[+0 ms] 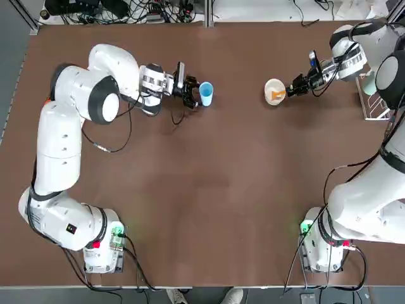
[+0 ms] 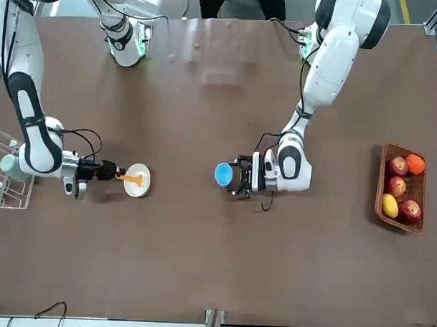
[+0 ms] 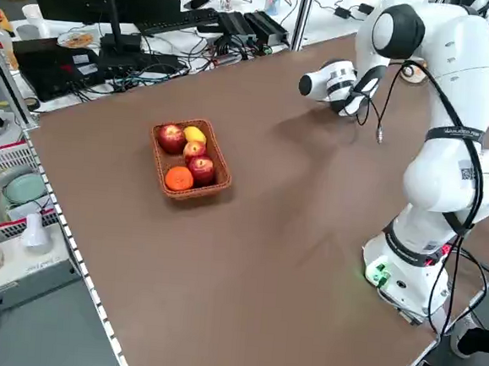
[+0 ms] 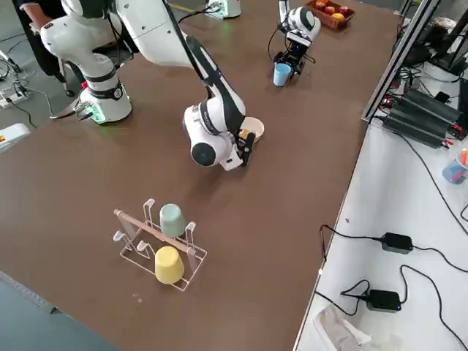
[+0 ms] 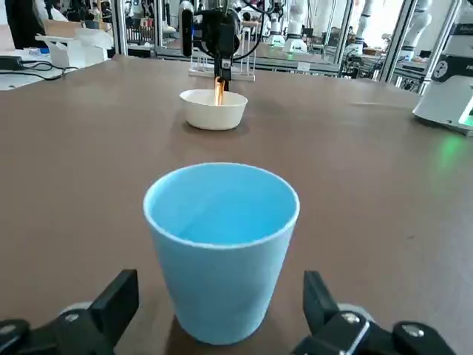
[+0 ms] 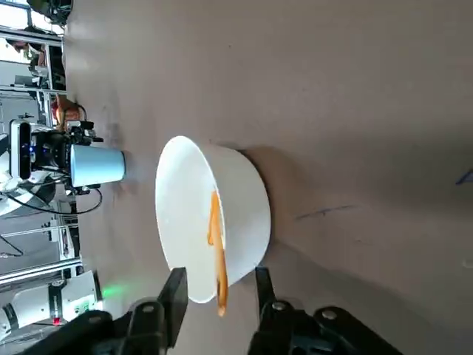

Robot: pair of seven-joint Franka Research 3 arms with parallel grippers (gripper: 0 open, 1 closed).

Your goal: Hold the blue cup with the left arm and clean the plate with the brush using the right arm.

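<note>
The orange brush (image 2: 134, 179) just lies across the plate's open rim (image 2: 125, 177), so I expect the brush to come free and leave the plate in place when I lift.
The blue cup (image 1: 206, 93) stands upright on the brown table, left of middle at the far side. My left gripper (image 1: 195, 93) lies level with it, open, one finger on each side of the cup (image 5: 222, 244) with a small gap at each wall. To its right sits the plate (image 1: 269, 85), a small white bowl, with the orange brush (image 1: 277, 95) lying in it. My right gripper (image 1: 293, 88) is at the plate's right rim. Its fingers stand apart on either side of the brush handle's end (image 6: 219, 296), not touching it.
A wicker basket of fruit (image 2: 401, 186) sits near the table's left edge. A wire rack (image 4: 161, 245) holding a green and a yellow cup stands at the right edge, just behind my right wrist. Cables and power units lie beyond the far edge.
</note>
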